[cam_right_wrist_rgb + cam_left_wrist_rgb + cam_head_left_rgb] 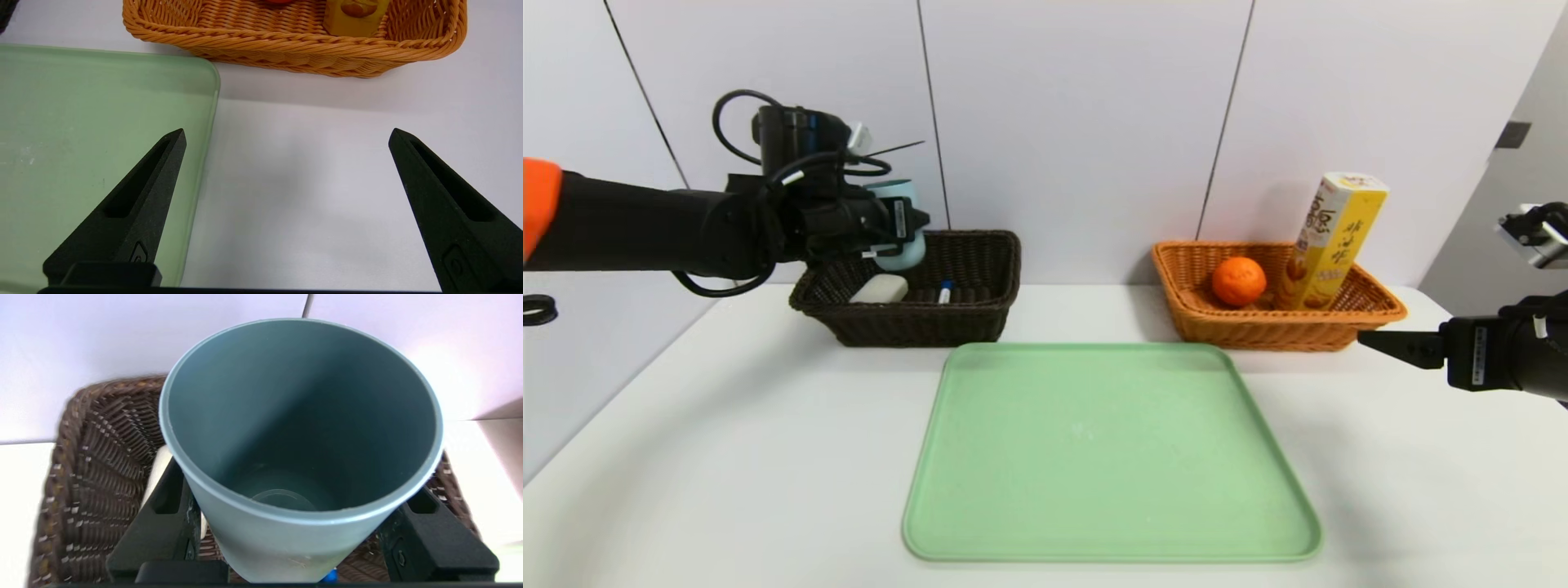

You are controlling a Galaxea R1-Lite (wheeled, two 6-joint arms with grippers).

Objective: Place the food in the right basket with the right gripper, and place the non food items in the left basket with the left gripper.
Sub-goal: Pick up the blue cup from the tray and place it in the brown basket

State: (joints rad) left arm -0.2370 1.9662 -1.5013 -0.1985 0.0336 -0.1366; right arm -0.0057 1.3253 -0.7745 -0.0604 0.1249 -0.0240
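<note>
The pale blue cup base (903, 259) is down over the open gap (920, 294) beside the white block, so my left gripper should keep lowering and let go at the basket's bottom.
My left gripper (907, 224) is shut on a pale blue cup (907, 255), held tilted just above the middle of the dark brown left basket (980, 269). In the left wrist view the cup (302, 416) fills the space between both fingers (163, 506), its mouth facing the camera. A white block (880, 288) and a blue-capped pen (945, 291) lie in that basket. The orange right basket (1258, 331) holds an orange (1239, 281) and an upright yellow snack box (1331, 241). My right gripper (1388, 343) hovers open and empty beside that basket's front right corner.
A bare green tray (1107, 457) lies mid-table in front of both baskets; its back right corner sits to the left of my right gripper. The white wall stands close behind the baskets. White tabletop (306, 183) lies under the right gripper (286, 134).
</note>
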